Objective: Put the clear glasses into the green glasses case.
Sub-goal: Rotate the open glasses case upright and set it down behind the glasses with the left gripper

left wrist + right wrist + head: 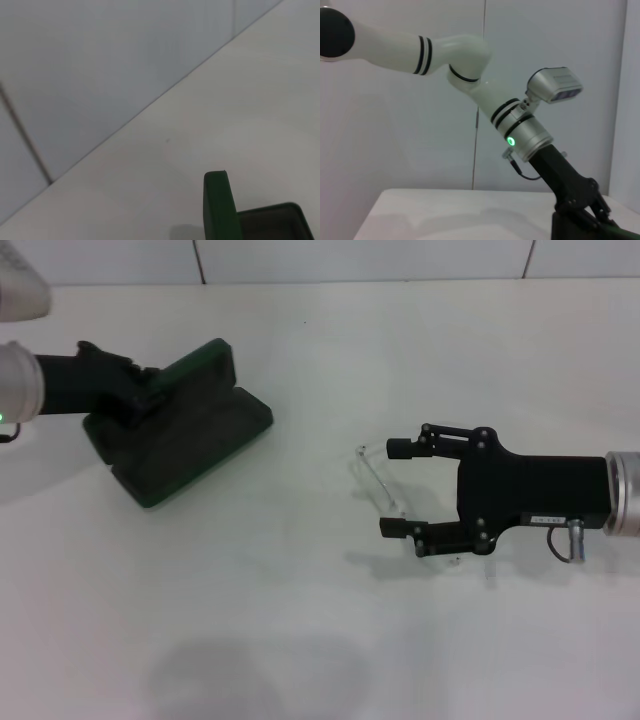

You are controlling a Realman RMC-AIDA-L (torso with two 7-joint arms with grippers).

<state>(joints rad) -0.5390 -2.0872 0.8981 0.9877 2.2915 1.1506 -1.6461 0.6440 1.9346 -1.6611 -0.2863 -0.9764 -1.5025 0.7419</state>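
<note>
The green glasses case [192,447] is open, and it has a free path to the clear glasses [377,478]. I should carry it with my left gripper next until it lies next to them.
My left gripper holds the open green glasses case [185,445] over the white table at the left, its lid [195,375] tilted up. My left gripper [150,395] is shut on the lid's edge and holds it raised. The left wrist view shows the lid's rim [217,207] and part of the dark interior [272,225]. The clear glasses [382,488] lie on the table to the right of centre. My right gripper [394,489] is open, well above the table, with one finger on each side of the glasses. The right wrist view shows the left arm's gripper [585,205] across the table.
The white table [300,640] runs to a pale tiled wall [360,258] at the back. A wide stretch of bare tabletop separates the case from the glasses. Nothing else stands on it.
</note>
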